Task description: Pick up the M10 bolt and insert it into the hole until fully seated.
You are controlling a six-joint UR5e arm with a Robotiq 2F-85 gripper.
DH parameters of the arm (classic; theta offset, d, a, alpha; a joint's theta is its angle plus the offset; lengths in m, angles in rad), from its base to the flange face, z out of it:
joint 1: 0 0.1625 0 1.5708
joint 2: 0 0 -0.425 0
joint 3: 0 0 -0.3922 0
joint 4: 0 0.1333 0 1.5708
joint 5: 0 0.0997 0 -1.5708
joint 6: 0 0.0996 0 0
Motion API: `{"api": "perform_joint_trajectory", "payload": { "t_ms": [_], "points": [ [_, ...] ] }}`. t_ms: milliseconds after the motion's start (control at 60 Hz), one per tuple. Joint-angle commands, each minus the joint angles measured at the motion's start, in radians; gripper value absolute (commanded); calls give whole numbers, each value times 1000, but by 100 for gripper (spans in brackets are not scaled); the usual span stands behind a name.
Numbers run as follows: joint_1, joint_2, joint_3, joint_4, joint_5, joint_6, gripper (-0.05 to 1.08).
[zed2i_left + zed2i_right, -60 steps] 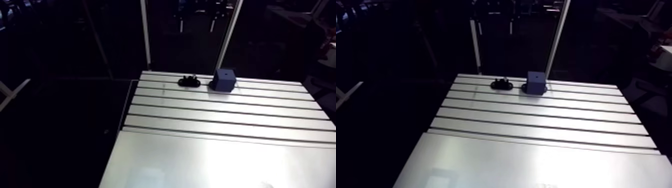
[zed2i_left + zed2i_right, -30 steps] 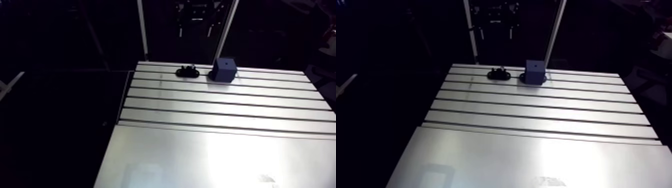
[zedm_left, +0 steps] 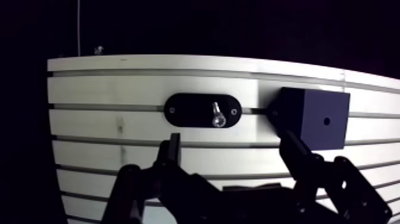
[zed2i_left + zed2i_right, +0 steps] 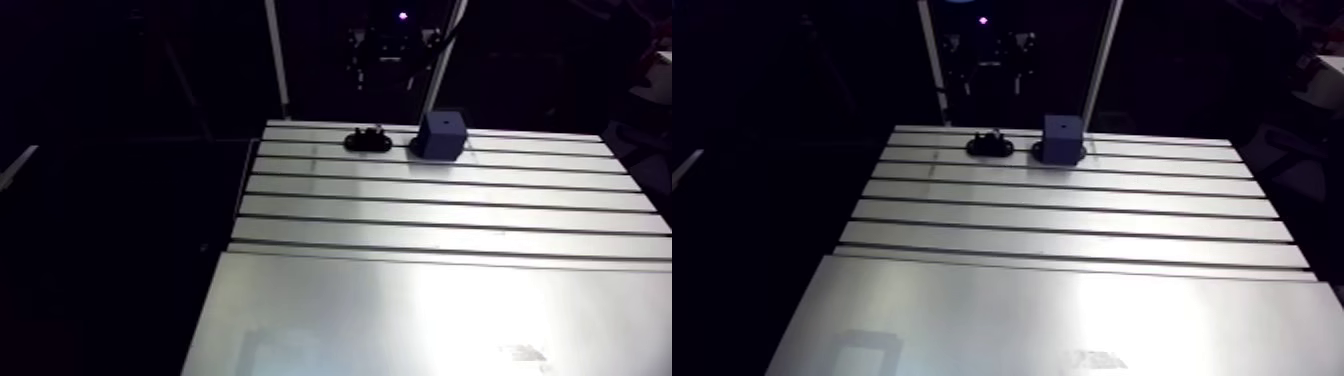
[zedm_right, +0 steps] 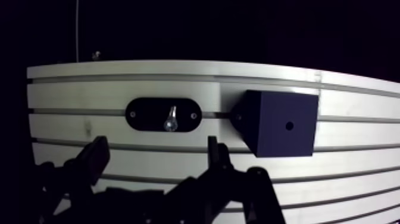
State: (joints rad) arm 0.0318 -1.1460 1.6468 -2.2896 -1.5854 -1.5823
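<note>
The bolt's head (image 3: 219, 121) is bigger across than the hole in the dark blue block (image 3: 327, 121), so the M10 bolt will stop with its head outside when I push it in.
The M10 bolt (image 3: 217, 113) stands head-up in a black oval holder (image 3: 202, 110) near the table's far edge. Right of it sits a dark blue block (image 3: 312, 116) with a small hole (image 3: 326, 121) in its top. In the wrist view my gripper (image 3: 231, 143) is open with nothing between its fingers, and it hovers short of the holder and block. The arm view shows the holder (image 4: 368, 141) and block (image 4: 441, 134) far off. There the gripper (image 4: 388, 48) is a dim shape with a purple light, high above them.
The slotted aluminium table (image 4: 440, 215) runs toward me from the two objects, and a smooth plate (image 4: 400, 320) covers its near part. Two white posts (image 4: 273, 60) rise behind the far edge. Left of the table the floor drops away dark.
The arm view has shifted, so the camera moved. Holder and block lie as before. The gripper's dim shape has come lower into the top of the arm view.
</note>
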Motion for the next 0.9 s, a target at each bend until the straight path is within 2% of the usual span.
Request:
{"api": "perform_joint_trajectory", "payload": {
  "t_ms": [17, 83, 100, 167, 333, 900],
  "points": [
    [-1, 23, 14, -9, 2, 0, 27],
    [-1, 32, 14, -9, 2, 0, 32],
    [-1, 37, 14, -9, 2, 1, 37],
    [-1, 48, 14, -20, 2, 2, 44],
    [-1, 72, 12, -52, 2, -2, 53],
    [0, 110, 14, -57, -3, -3, 56]
  ]
}}
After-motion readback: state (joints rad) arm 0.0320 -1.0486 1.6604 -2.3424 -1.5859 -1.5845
